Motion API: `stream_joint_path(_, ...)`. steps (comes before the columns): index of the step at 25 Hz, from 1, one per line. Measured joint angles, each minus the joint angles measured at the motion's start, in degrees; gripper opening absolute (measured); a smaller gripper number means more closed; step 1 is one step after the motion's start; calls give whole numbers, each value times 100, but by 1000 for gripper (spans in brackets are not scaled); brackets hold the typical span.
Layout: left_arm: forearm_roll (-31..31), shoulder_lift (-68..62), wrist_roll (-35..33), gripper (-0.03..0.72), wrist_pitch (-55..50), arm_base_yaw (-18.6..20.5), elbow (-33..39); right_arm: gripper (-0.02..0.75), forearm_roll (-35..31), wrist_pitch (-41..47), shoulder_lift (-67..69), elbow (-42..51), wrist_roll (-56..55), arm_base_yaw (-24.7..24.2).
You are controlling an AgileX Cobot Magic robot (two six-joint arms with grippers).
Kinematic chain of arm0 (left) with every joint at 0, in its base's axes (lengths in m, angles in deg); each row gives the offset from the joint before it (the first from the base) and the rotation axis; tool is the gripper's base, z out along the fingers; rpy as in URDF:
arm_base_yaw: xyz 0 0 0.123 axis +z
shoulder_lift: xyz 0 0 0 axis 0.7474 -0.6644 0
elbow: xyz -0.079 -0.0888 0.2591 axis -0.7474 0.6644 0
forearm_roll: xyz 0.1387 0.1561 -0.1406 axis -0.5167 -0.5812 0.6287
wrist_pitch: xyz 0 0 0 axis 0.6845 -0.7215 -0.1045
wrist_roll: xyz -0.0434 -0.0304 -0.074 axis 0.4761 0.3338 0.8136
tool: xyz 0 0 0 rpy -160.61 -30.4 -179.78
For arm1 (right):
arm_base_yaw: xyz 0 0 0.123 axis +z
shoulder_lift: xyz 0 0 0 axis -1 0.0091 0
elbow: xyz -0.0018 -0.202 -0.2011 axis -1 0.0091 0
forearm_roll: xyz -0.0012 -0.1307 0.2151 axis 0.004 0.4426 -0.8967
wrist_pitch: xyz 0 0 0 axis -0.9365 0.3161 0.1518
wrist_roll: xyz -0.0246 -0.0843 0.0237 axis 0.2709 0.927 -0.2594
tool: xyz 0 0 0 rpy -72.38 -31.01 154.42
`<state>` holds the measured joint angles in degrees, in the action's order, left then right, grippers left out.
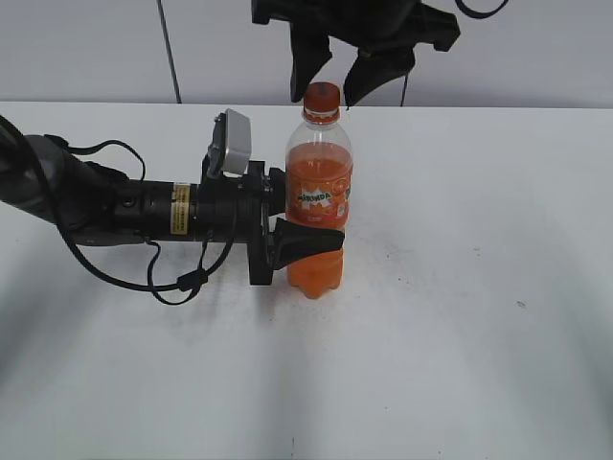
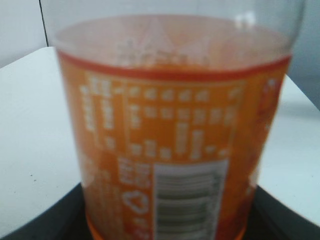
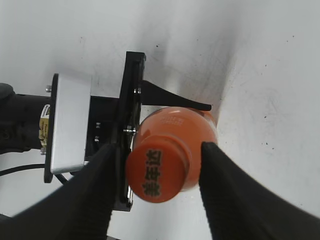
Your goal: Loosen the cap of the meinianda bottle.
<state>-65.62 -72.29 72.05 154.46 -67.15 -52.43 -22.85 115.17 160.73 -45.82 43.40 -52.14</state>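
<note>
The round orange cap [image 1: 322, 99] is on the clamped bottle's neck [image 1: 321, 126], so it will twist completely loose and come off when I turn it.
The meinianda bottle [image 1: 319, 196] stands upright on the white table, full of orange liquid, with an orange label. My left gripper [image 1: 305, 230] comes in from the left and is shut on the bottle's lower body; the label [image 2: 170, 150] fills the left wrist view. The orange cap [image 1: 321, 96] sits on the neck. My right gripper [image 1: 330, 81] hangs above it, open, one finger on each side of the cap and not touching it. The right wrist view shows the cap [image 3: 157, 172] from above between the two black fingers [image 3: 156, 167].
The white table [image 1: 479, 287] carries only the bottle. The left arm's body and cables [image 1: 115, 206] lie across the table's left side. A grey wall stands behind the table.
</note>
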Motion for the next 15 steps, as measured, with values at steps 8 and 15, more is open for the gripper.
stream_joint_path(8, 0, 0, 0, 426, 0, 0, 0, 280, -5, 85, 0, -1, 19, 7)
stream_joint_path(15, 0, 0, 0, 426, 0, 0, 0, 271, -60, 92, 0, -18, 1162, 7)
